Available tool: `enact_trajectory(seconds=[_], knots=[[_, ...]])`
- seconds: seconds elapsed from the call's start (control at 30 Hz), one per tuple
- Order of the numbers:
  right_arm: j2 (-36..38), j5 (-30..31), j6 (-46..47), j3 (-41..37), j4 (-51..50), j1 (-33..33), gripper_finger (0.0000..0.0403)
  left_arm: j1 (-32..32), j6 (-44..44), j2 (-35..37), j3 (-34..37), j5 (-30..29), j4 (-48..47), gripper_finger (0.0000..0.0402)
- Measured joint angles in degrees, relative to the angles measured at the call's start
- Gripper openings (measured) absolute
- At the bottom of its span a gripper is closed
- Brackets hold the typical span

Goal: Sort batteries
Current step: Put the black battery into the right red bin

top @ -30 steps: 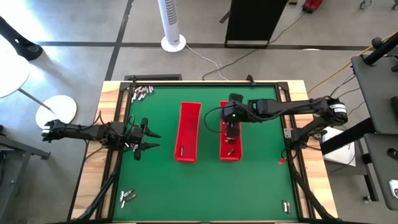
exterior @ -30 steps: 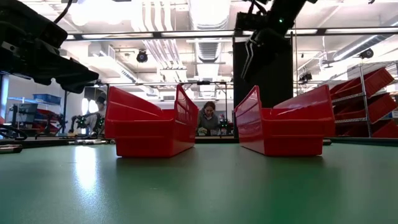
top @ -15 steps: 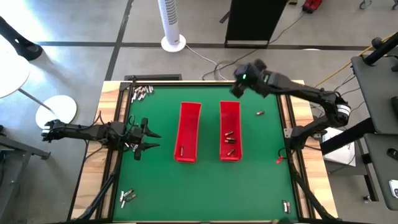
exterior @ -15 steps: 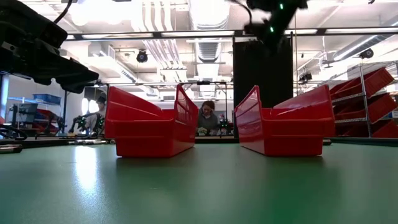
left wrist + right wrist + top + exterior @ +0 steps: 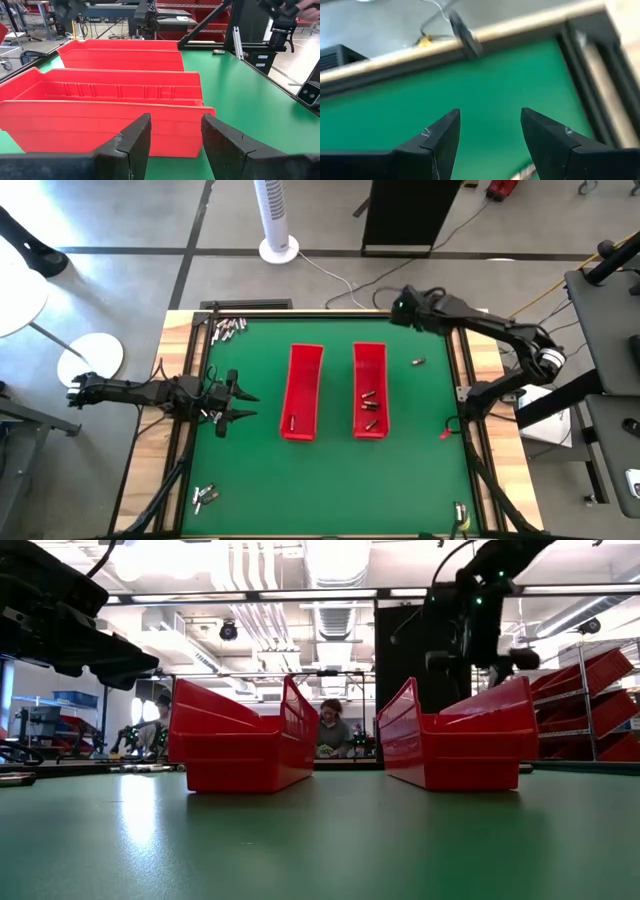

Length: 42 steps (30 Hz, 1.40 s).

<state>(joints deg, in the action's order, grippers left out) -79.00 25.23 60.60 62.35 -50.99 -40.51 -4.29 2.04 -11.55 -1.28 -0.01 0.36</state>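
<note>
The loose battery [image 5: 418, 362] lies by itself, away from the red trays and the dark frame, so the robot's right gripper should keep going toward it until the open fingers are on both sides of the battery.
Two long red trays lie side by side mid-table, the left tray [image 5: 303, 392] and the right tray [image 5: 370, 390]. The left tray holds one battery [image 5: 292, 421] and the right tray holds three batteries [image 5: 370, 408]. A loose battery [image 5: 418, 362] lies on the mat right of the trays. My right gripper [image 5: 397, 309] [image 5: 490, 135] hovers open near the table's far edge, beyond the right tray, holding nothing. My left gripper [image 5: 240, 402] [image 5: 175, 132] waits open, left of the trays, facing the left tray's long side [image 5: 100, 120].
Battery clusters lie at the far-left corner [image 5: 228, 328], the near-left corner [image 5: 205, 496] and the near-right corner [image 5: 460, 510]. A small red object [image 5: 447, 434] sits by the right edge. A dark frame [image 5: 470, 37] borders the green mat. People show in the room behind.
My right gripper rose from low over the right tray and swung toward the table's far edge, then a little right. Once it left, three batteries show in the right tray. The left arm kept still.
</note>
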Motion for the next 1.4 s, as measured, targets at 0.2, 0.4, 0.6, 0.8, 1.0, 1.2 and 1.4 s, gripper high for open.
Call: enact_trajectory(seconds=[0.2, 0.4, 0.6, 0.8, 1.0, 1.2, 1.4], knots=[[0.02, 0.82, 21.87, -6.06, -3.56, 5.03, 0.0203, 0.02, 0.00, 0.00, 0.00, 0.00, 0.00, 0.0155], [0.04, 3.57, 47.72, -14.11, -3.53, 11.52, 0.0205, 0.01, 0.00, 0.00, 0.00, 0.00, 0.00, 0.0155], [-0.89, 4.93, 56.49, -18.67, 0.87, 12.35, 0.0205, 0.01, 0.00, 0.01, 0.00, 0.00, 0.00, 0.0155], [-3.08, 4.66, 55.30, -18.98, 2.30, 9.21, 0.0205, 0.00, 0.00, 0.00, 0.02, 0.00, -0.02, 0.0155], [-4.15, 3.13, 55.59, -19.84, 6.07, 8.42, 0.0205, 0.01, 0.00, 0.00, 0.00, 0.02, 0.00, 0.0155], [-5.82, 1.76, 57.33, -20.11, 10.14, 8.47, 0.0205, 0.01, 0.00, 0.00, 0.01, 0.00, -0.02, 0.0155], [-8.71, 0.41, 59.68, -20.07, 11.22, 8.48, 0.0205, 0.02, 0.00, 0.00, 0.01, 0.01, 0.00, 0.0155]])
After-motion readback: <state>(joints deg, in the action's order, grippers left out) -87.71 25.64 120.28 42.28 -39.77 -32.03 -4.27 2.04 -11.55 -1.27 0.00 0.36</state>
